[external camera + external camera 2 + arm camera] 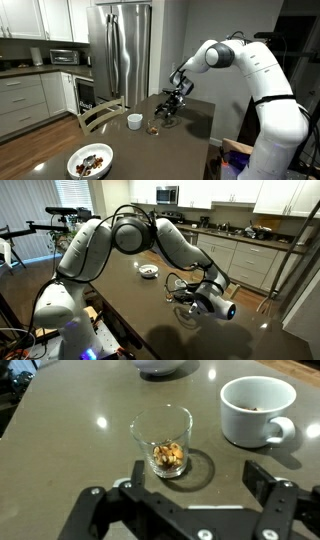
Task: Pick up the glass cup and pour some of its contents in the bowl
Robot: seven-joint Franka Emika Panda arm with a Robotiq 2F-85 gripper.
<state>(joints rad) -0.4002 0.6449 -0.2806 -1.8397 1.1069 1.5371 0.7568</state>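
Note:
My gripper is slanting down toward the glass cup's rim (162,424), so I should lower and level the gripper, then reach around the glass cup's side (168,458) before I lift.
The glass cup (162,442) stands upright on the dark table, with small brown bits (168,456) at its bottom. In an exterior view it is a small brownish spot (153,128) next to the opaque white cup (135,121). My gripper (200,482) is open and empty, its two black fingers low over the table just short of the glass, which is offset toward the left finger. It also shows in both exterior views (172,104) (182,292). The wide white bowl (72,160) with dark pieces sits at the far end of the table (148,271), and its edge shows in the wrist view (163,368).
The white cup (258,410) with a handle stands right of the glass, close to my right finger's path. A wooden chair (100,113) stands at the table's side. A steel fridge (120,50) and kitchen counters (30,70) stand behind.

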